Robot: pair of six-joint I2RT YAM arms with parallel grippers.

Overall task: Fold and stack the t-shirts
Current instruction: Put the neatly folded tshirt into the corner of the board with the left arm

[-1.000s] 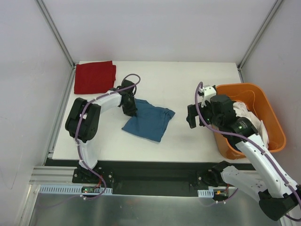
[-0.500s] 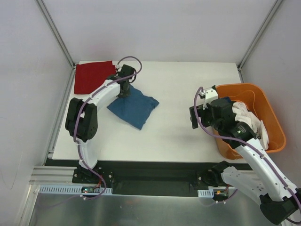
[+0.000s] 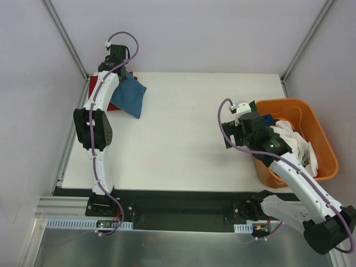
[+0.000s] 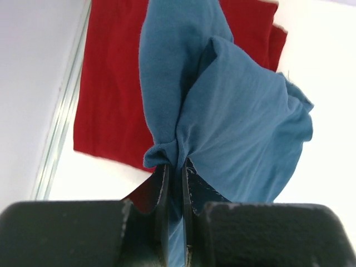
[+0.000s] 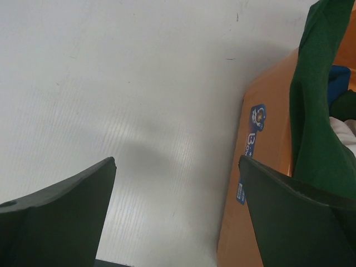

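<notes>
I should pull the teal-blue t-shirt's loose end [image 3: 134, 110] back toward the deep red t-shirt's far corner [image 3: 91, 77] with my left gripper before lowering it, because it hangs past the deep red t-shirt's edge.
My left gripper [image 3: 123, 78] is shut on a bunched fold of the teal-blue t-shirt [image 3: 129, 95], which hangs off it over the table's far left corner. In the left wrist view the jaws [image 4: 176, 167] pinch the teal cloth [image 4: 245, 128] directly above the folded deep red t-shirt [image 4: 111, 100]. From the top view only a strip of the red t-shirt [image 3: 93, 84] shows beside the arm. My right gripper [image 3: 226, 135] stands open and empty over bare table, just left of the orange basket. A dark green t-shirt [image 5: 314, 111] hangs over the basket's wall.
The orange basket [image 3: 283, 102] sits at the right edge of the table with white t-shirts [image 3: 289, 133] piled in it; its labelled wall [image 5: 272, 167] is close beside my right fingers. A metal frame post runs along the far left corner.
The left arm has carried the teal-blue t-shirt from the table's middle left up to the far left corner, over the red t-shirt. The right gripper has shifted slightly left, still open.
</notes>
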